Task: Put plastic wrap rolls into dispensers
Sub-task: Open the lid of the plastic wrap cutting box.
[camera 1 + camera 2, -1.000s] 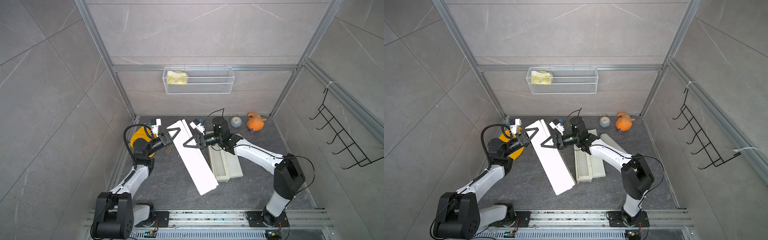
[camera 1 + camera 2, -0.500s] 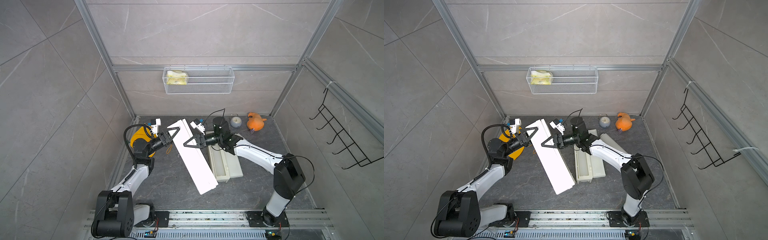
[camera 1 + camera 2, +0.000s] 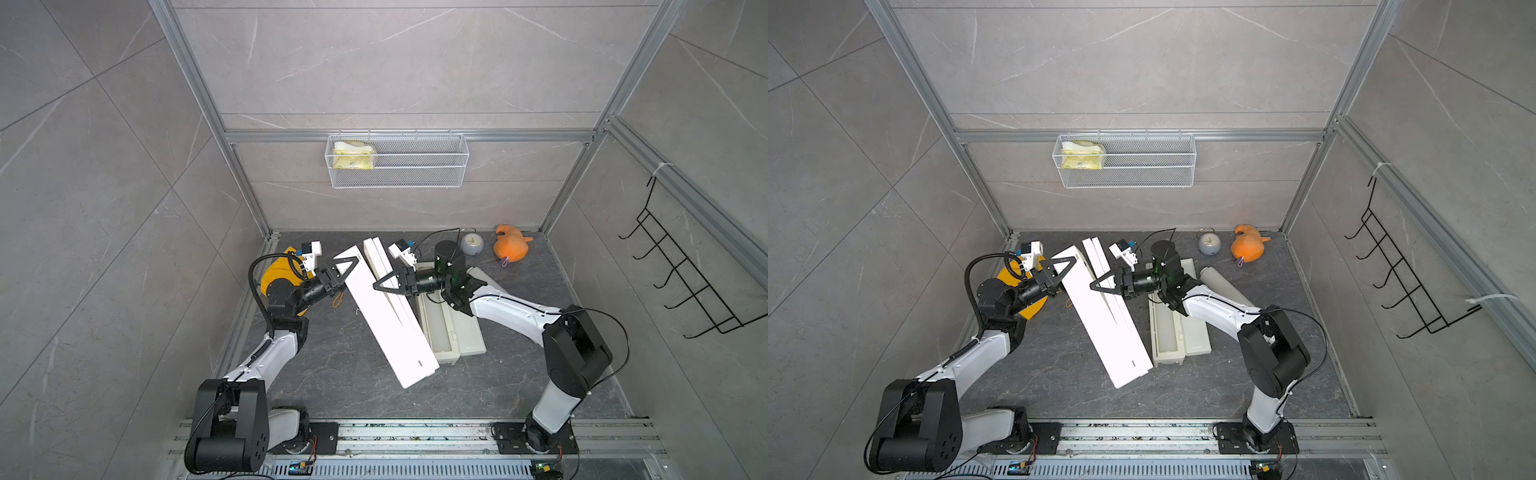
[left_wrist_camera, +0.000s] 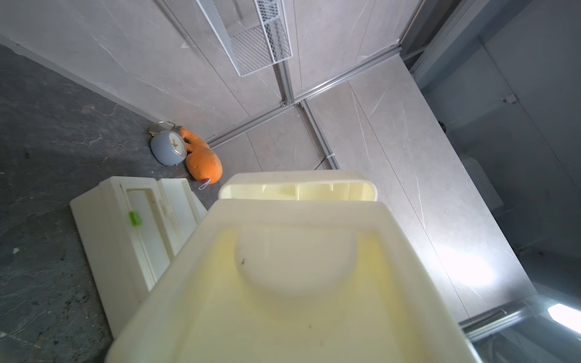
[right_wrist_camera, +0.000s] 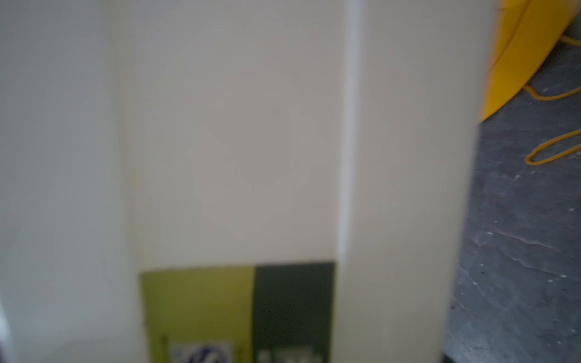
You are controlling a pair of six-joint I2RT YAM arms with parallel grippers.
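The dispenser half in my left gripper (image 3: 384, 328) is crowding the labelled half (image 5: 239, 296). My left gripper needs to move back while my right gripper puts the labelled half down.
A long cream-white dispenser (image 3: 390, 316) hangs tilted above the floor, lid hinged open, between both arms. My left gripper (image 3: 348, 266) is shut on its far left wall. My right gripper (image 3: 380, 286) is shut on its right side, where the right wrist view shows a green and dark label (image 5: 239, 301). Both grippers' fingertips are hidden in the wrist views. The trough (image 4: 283, 314) holds a rounded white shape; I cannot tell whether it is a roll. A second dispenser (image 3: 451, 332) lies open on the floor. One plastic wrap roll (image 3: 1219, 280) lies behind my right arm.
A yellow disc (image 3: 276, 272) and a yellow cord (image 3: 337, 298) lie under my left arm. A grey clock (image 3: 471, 243) and an orange plush toy (image 3: 510, 248) sit at the back right. A wire basket (image 3: 397, 162) hangs on the back wall, a black hook rack (image 3: 681, 282) on the right wall.
My left gripper's jaws have stayed as they were on the held dispenser's wall. My right arm has moved slightly right, pulling the dispenser's two parts apart at the back.
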